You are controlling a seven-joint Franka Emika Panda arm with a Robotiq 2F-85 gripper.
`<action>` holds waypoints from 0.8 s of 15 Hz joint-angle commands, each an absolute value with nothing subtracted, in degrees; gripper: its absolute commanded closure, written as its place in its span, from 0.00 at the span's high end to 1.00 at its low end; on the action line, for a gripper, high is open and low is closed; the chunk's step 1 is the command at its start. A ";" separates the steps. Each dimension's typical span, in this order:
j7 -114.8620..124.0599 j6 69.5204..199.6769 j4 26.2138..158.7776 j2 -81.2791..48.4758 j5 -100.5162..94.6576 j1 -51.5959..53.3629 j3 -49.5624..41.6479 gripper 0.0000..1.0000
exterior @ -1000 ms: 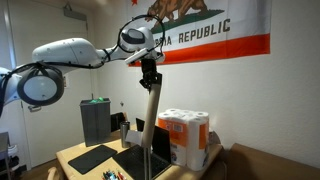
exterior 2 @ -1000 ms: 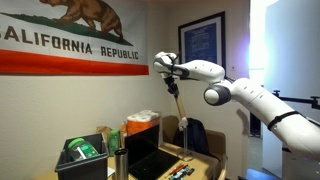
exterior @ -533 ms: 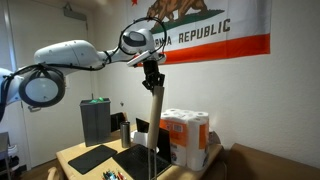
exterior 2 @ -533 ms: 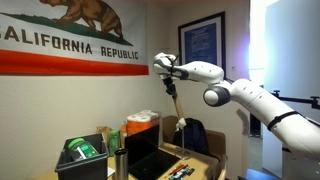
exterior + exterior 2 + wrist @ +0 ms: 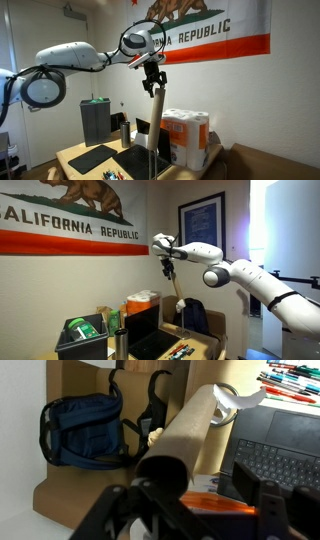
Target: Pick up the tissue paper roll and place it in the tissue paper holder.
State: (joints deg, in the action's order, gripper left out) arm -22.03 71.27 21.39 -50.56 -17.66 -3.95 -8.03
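Observation:
My gripper is open and the tissue paper roll is leaning at a slant on the tissue paper holder's rod (image 5: 152,158), so it should grip the roll's top end (image 5: 158,96) again and bring it upright in line before it lets go of the roll.
The tissue paper roll (image 5: 154,120) is a long, slim tan tube standing nearly upright over the desk, also visible in an exterior view as the roll (image 5: 174,288). My gripper (image 5: 152,72) sits at its top end. In the wrist view the roll (image 5: 190,432) runs away from me between the fingers of my gripper (image 5: 190,508), close to the left one. The jaws stand wide apart and the right finger (image 5: 265,500) is off the tube. The roll's far end meets a pale curved piece (image 5: 240,400), which may be the tissue paper holder; I cannot tell if it is seated.
A wrapped pack of white rolls with orange print (image 5: 185,138) stands beside the tube. A laptop (image 5: 285,445) and pens (image 5: 295,380) lie on the desk. A grey bin (image 5: 96,120) stands at the back. A blue backpack (image 5: 85,430) lies below.
The jaws have gone from shut on the roll's top to wide apart. The roll's top end has tipped slightly away from the gripper.

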 commanded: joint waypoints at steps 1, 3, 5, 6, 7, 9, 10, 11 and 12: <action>-20.47 72.95 20.87 -50.89 -17.34 -3.47 -8.62 1.00; -20.55 73.13 20.89 -50.82 -17.21 -3.41 -8.53 1.00; -20.76 73.35 20.95 -50.66 -17.28 -3.34 -8.57 1.00; -20.76 73.55 21.16 -50.49 -17.40 -3.19 -8.64 1.00; -20.87 73.88 21.53 -50.21 -17.43 -3.10 -8.65 1.00; -21.18 73.68 22.06 -49.77 -17.20 -3.02 -8.48 0.75; -21.26 73.41 22.17 -49.62 -17.07 -2.97 -8.38 0.74; -21.34 73.01 22.31 -49.46 -17.17 -2.82 -8.45 0.66; -21.36 72.51 22.43 -49.32 -17.25 -2.68 -8.52 0.58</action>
